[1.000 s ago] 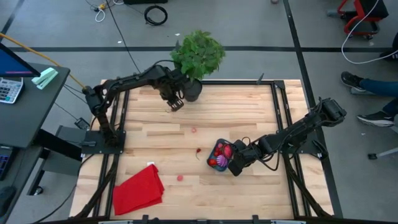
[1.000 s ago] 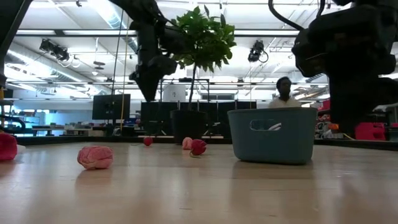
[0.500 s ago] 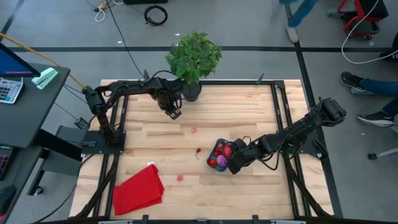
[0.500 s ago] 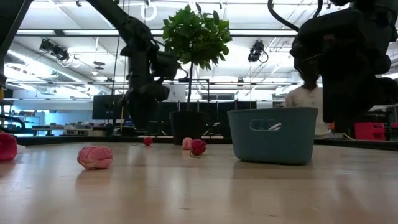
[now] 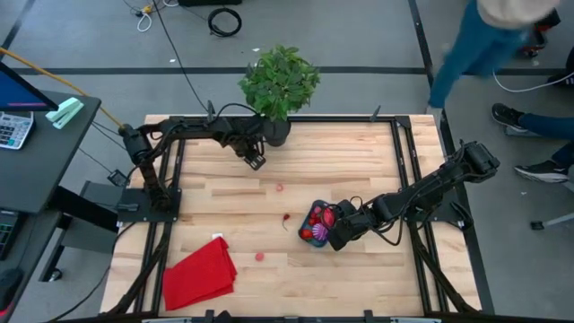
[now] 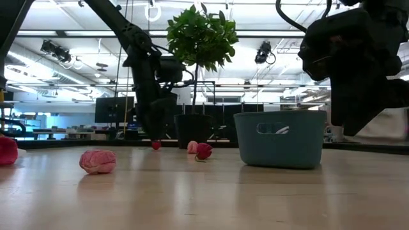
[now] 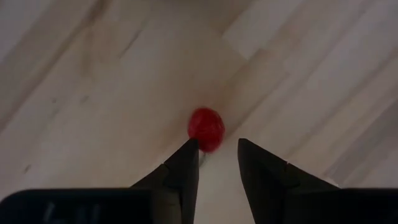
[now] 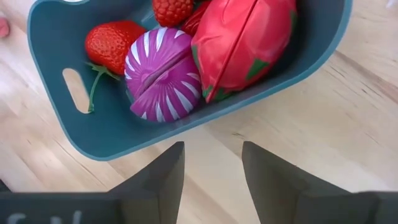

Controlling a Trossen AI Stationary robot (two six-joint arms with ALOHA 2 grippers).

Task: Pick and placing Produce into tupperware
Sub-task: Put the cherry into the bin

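Observation:
I can see the small red piece (image 7: pixel 206 129) at one fingertip of my narrowly open left gripper, so I should open wider and bring the fingers around its sides (image 7: pixel 208 132).
The teal tub (image 5: pixel 316 224) stands on the table right of centre. It holds a strawberry (image 8: pixel 115 42), a purple-and-white striped piece (image 8: pixel 160 74), a large red piece (image 8: pixel 245 43) and a raspberry. My right gripper (image 5: pixel 339 237) is open and hangs just off the tub's right side (image 8: pixel 211 155). My left gripper (image 5: pixel 254 161) is open, low over the far part of the table beside the plant pot. A small red piece (image 7: pixel 206 129) lies on the wood just beyond its fingertips (image 6: pixel 156 145). Loose pieces lie at mid-table: a pink one (image 5: pixel 280 188), a red one (image 5: pixel 286 217) and another pink one (image 5: pixel 260 256).
A potted plant (image 5: pixel 280 82) stands at the far edge, close to my left gripper. A red cloth (image 5: pixel 199 273) lies at the near left corner. A person walks past beyond the far right corner (image 5: pixel 484 40). Bare wood spreads between the tub and the pot.
My left gripper has swung a little toward the near edge, away from the pot, and come down close to the table over the small red piece. A person has walked into view beyond the far right corner. My right gripper has kept still.

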